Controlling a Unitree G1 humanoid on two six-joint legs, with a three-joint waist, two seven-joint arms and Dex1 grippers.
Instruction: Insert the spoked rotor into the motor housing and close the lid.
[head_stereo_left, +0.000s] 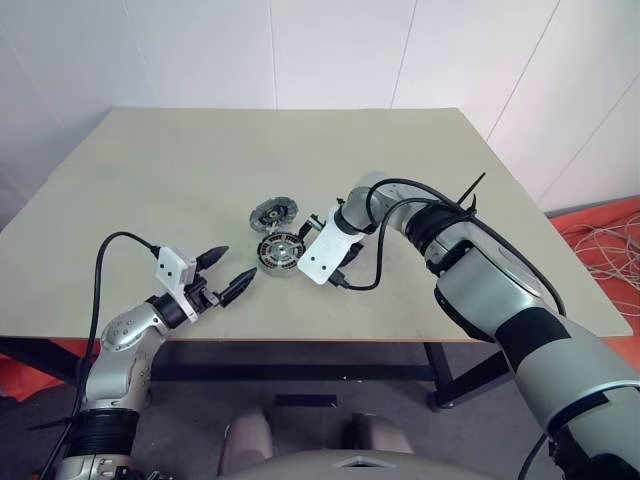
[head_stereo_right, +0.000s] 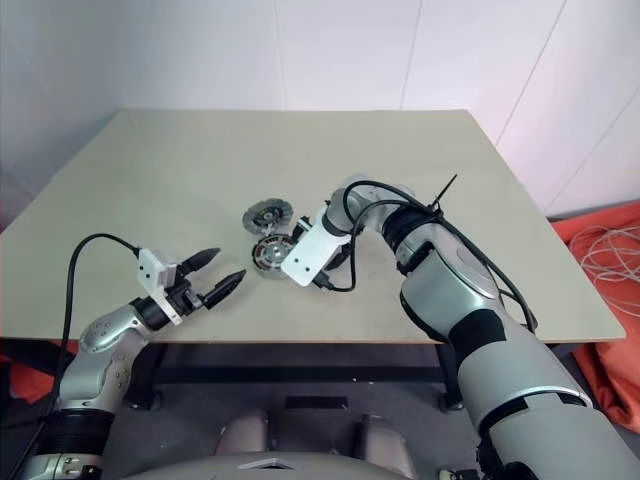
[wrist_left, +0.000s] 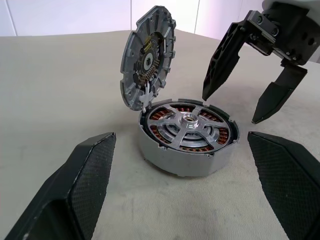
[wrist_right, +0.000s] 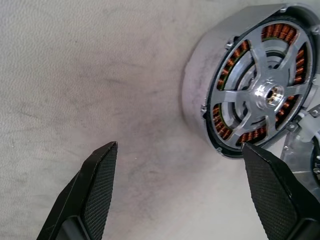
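Observation:
The tilted lid (head_stereo_left: 273, 213) is joined to the housing's rim by short white wires (wrist_right: 307, 120), so I expect the lid to come along when I turn the housing.
The motor housing (wrist_left: 187, 150) is a silver cup with copper windings, standing on the table near its middle (head_stereo_left: 280, 252). The spoked rotor (wrist_left: 190, 120) sits inside it, silver spokes and hub facing up (wrist_right: 270, 92). The lid (wrist_left: 147, 55), a grey ribbed disc, stands tilted up from the housing's far rim (head_stereo_left: 273, 213). My right gripper (wrist_left: 230, 109) hangs open just beside the housing, pointing steeply down at the table, with nothing between its fingers (wrist_right: 179, 146). My left gripper (head_stereo_left: 228, 272) is open and level near the table's front edge, aimed at the housing and a little short of it.
The beige table (head_stereo_left: 200, 160) has bare room all round the housing. Its front edge (head_stereo_left: 300, 338) runs just under my left gripper. A black cable (head_stereo_left: 365, 280) loops off my right wrist over the tabletop. Loose cables (head_stereo_left: 600, 245) lie on the floor to the right.

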